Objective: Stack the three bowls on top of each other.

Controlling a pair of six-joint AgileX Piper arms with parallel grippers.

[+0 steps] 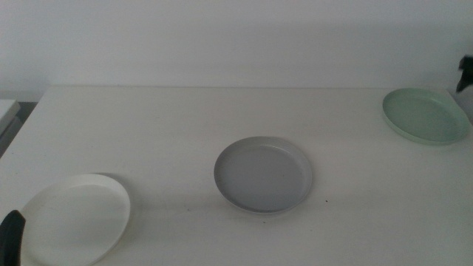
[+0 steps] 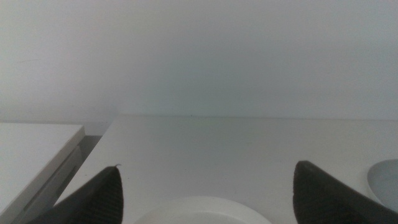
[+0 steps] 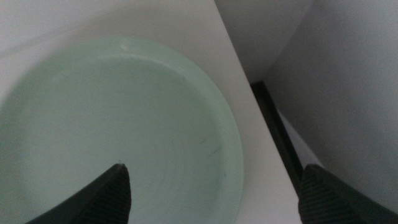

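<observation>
My gripper will lower the green bowl [image 1: 426, 117] on top of the grey bowl. The green bowl matches the grey bowl's shallow round outline [image 1: 264, 175], so it will hide the grey bowl almost completely.
Three shallow bowls lie apart on the white table [image 1: 170, 133]. The white bowl [image 1: 74, 218] is at the front left, the grey bowl [image 1: 264, 174] in the middle, and the mint green bowl [image 1: 425, 116] at the far right. My left gripper [image 2: 208, 167] is open, at the white bowl's front left side [image 2: 199, 213]; one of its fingers [image 1: 12, 235] shows at the middle view's lower left edge. My right gripper [image 3: 214, 168] is open above the green bowl [image 3: 112, 118], straddling the rim on the side by the table edge. Neither gripper holds anything.
The table's right edge [image 3: 249, 106] runs close beside the green bowl, with a dark gap beyond it. A second white surface [image 2: 31, 146] adjoins the table on the left across a narrow gap. A white wall stands behind.
</observation>
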